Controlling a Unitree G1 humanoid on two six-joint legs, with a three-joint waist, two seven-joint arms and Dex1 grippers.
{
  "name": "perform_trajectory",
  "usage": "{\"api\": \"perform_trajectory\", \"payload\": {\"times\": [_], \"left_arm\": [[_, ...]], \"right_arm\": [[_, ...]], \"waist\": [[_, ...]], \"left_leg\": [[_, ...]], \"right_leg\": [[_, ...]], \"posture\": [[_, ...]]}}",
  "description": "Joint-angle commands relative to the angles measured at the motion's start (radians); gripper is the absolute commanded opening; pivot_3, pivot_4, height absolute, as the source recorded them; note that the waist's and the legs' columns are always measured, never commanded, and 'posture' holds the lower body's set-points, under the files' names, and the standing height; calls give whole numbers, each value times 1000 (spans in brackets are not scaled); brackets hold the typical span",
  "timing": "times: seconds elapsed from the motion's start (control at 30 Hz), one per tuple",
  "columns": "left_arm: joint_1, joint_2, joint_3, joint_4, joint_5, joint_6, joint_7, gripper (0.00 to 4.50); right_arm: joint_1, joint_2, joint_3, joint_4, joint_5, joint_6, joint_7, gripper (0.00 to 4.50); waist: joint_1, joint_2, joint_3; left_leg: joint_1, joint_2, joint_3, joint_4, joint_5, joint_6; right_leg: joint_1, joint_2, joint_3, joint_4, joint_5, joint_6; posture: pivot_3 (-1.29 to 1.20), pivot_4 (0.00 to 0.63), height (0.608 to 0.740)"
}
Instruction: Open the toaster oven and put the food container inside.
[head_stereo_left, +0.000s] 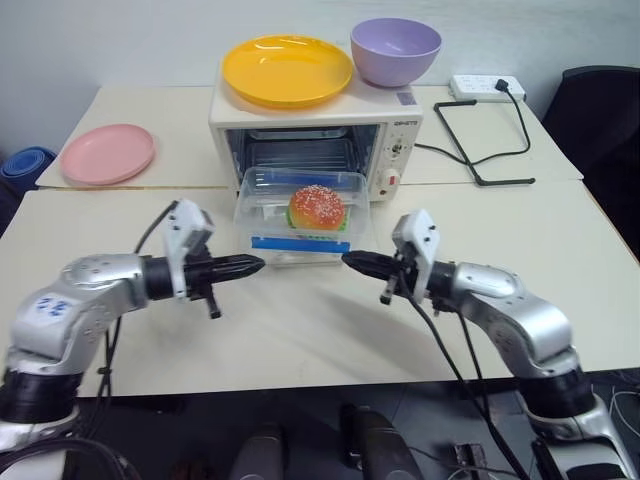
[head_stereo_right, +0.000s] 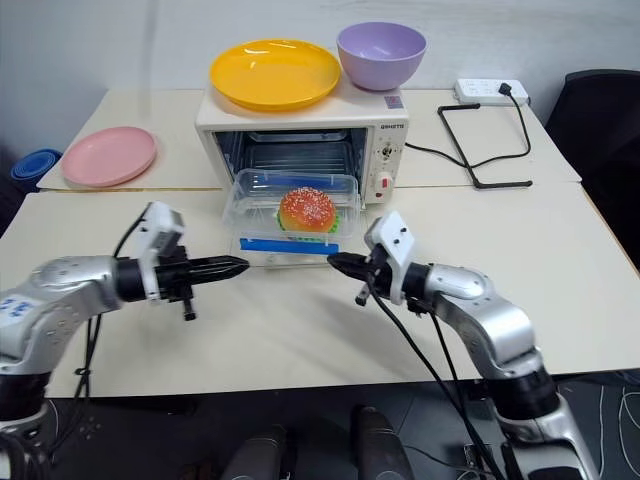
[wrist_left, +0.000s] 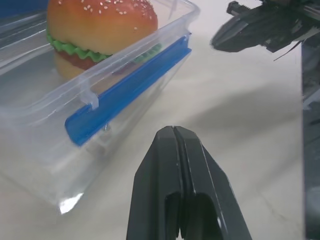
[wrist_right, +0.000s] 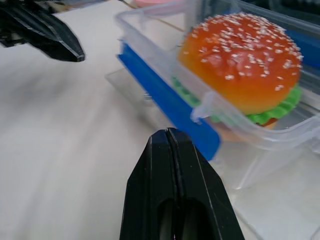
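Observation:
The food container juts out over the open door of the toaster oven. My left gripper and my right gripper should first push its front side in and then close the door.
The cream-white toaster oven stands at the back of the table, its mouth open and its wire rack showing. Right in front of that opening sits the food container, a clear box with a blue clip and a toy hamburger inside. My left gripper is shut and empty, level, just off the container's front left corner. Opposite it, my right gripper is also shut and empty, near the front right corner. The two tips point at each other across a gap and neither touches the box.
A yellow plate and a purple bowl rest on top of the oven. A pink plate lies at the far left. A power strip with a black cable lies at the back right, beside a black chair.

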Motion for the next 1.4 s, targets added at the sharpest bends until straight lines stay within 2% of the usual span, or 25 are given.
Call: {"api": "perform_trajectory", "payload": {"times": [0.03, 0.13, 0.33, 0.4, 0.53, 0.6, 0.7, 0.77, 0.8, 0.93, 1.07, 1.13, 1.2, 1.23, 1.3, 1.4], "left_arm": [[-77, -70, -25, 101, 103, -97, 56, 0], [-145, -131, -46, 201, 167, -154, 74, 0], [-391, -313, 9, 550, 298, -317, 304, 0], [-434, -344, 21, 609, 313, -348, 321, 0], [-446, -347, 26, 607, 315, -349, 289, 0], [-416, -315, 42, 529, 281, -293, 240, 0], [-320, -205, 94, 334, 182, -163, 124, 0], [-246, -105, 142, 229, 126, -98, 50, 392], [-209, -52, 173, 182, 96, -66, 12, 539], [-111, 123, 310, 60, -34, 55, -101, 1761], [-60, 227, 412, 14, -124, 135, -167, 3012], [-20, 279, 453, -2, -139, 134, -220, 3624], [30, 344, 502, -32, -150, 135, -280, 4256], [47, 363, 526, -44, -162, 141, -293, 4467], [69, 373, 550, -58, -166, 140, -292, 4467], [109, 378, 574, -72, -153, 127, -291, 4467]], "right_arm": [[-67, 43, -2, 92, -73, -80, -27, 12], [-141, 94, -11, 206, -123, -126, -64, 12], [-354, 230, -69, 547, -203, -284, -193, 12], [-413, 258, -95, 655, -221, -340, -227, 12], [-453, 271, -124, 722, -222, -379, -215, 12], [-427, 260, -140, 648, -190, -340, -175, 12], [-324, 201, -157, 402, -95, -203, -82, 12], [-233, 141, -173, 213, -16, -80, -40, 0], [-183, 104, -180, 121, 24, -17, -18, 0], [11, -63, -198, -153, 143, 160, 63, 0], [135, -149, -218, -271, 206, 239, 86, 0], [181, -139, -210, -276, 190, 246, 48, 0], [214, -92, -184, -238, 131, 229, -35, 0], [223, -68, -179, -224, 123, 226, -58, 0], [235, -49, -161, -211, 101, 204, -64, 0], [235, -17, -127, -159, 57, 159, -70, 0]], "waist": [[-1, 0, 0], [-4, 0, 0], [-2, 0, 0], [-3, 0, 0], [-6, 0, 0], [-6, 0, 0], [-11, 0, 0], [-10, 1, 0], [-11, 1, 0], [-4, 0, 0], [-3, 0, 0], [-6, 1, 1], [-11, -1, 0], [-10, -1, 0], [-8, 0, 0], [-6, 0, 0]], "left_leg": [[-1, 0, 0, 0, 0, 0], [-1, 0, 1, 0, 0, 0], [-2, 0, 2, 1, 0, 0], [-2, 0, 2, 2, 0, 0], [-3, 1, 5, 0, -1, 0], [-8, 1, 7, -1, -1, 0], [-17, 1, 10, 1, 1, -3], [-26, 1, 12, 3, 1, -5], [-27, 2, 12, 3, 1, -5], [-27, 2, 10, 3, -2, 0], [-11, 1, 11, 3, -2, 1], [4, 2, 10, 2, -3, 2], [12, 5, 12, 0, -3, 2], [14, 6, 12, -1, -3, 2], [14, 6, 13, -2, -3, 2], [13, 3, 14, -3, -4, 2]], "right_leg": [[-1, 0, 0, 0, 0, 0], [-1, 0, -1, 1, 1, 1], [-3, 0, -3, 2, 2, 1], [-3, -1, -4, 3, 3, 2], [-5, -1, -2, 3, 3, 3], [-10, -1, -1, 3, 3, 3], [-23, -1, 1, 7, 3, 3], [-35, -3, 2, 14, 3, 3], [-36, -3, 2, 13, 2, 3], [-34, -2, 2, 12, 1, 1], [-18, -2, -1, 8, 1, 0], [0, 0, -1, -1, -1, -2], [8, 3, -1, -6, -6, -12], [10, 4, -1, -6, -7, -13], [9, 4, -1, -6, -7, -14], [3, 2, 0, 3, -3, -3]], "posture": [[0, 150, 740], [0, 150, 740], [0, 150, 740], [0, 150, 740], [0, 150, 740], [0, 150, 740], [0, 150, 740], [0, 150, 740], [0, 150, 740], [0, 150, 740], [0, 150, 740], [0, 150, 740], [0, 150, 740], [0, 150, 740], [0, 150, 740], [0, 150, 740]]}}
